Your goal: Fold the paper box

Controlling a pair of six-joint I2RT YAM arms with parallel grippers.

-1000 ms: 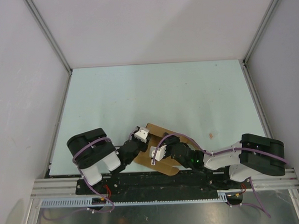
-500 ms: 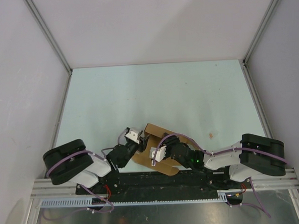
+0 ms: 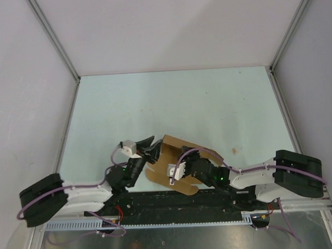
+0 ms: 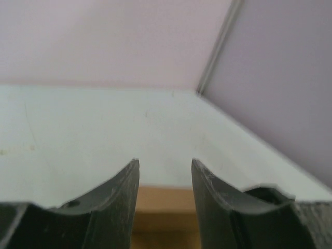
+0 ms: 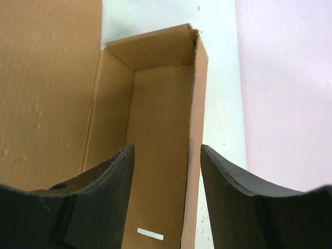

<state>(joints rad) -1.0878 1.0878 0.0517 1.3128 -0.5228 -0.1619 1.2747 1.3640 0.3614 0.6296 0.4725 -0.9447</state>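
Observation:
The paper box's long side (image 3: 180, 140) is at a slant under my right gripper. My right gripper should move back, and my open left gripper should close and then push on the box's end (image 3: 164, 140) to square the box.
The paper box (image 3: 170, 149) is plain brown cardboard, lying partly folded at the table's near edge between both arms. In the right wrist view the paper box (image 5: 155, 104) shows a flat panel on the left and a narrow trough with raised walls. My right gripper (image 5: 167, 150) is open; the trough's right wall stands between its fingers, touching neither. From above, the right gripper (image 3: 173, 174) sits at the box's far raised wall. My left gripper (image 3: 152, 147) is at the box's left edge, open. A strip of cardboard (image 4: 165, 207) shows low between the left gripper's (image 4: 165, 166) fingers.
The pale green table (image 3: 181, 102) stretches away behind the box, closed in by grey-pink walls at the back and both sides. A small orange speck (image 3: 234, 151) lies right of the box. A metal rail (image 3: 175, 201) holding the arm bases runs along the near edge.
The left arm has risen, and its gripper has shifted left toward the box's left edge. The right arm has barely moved; the box stays in place.

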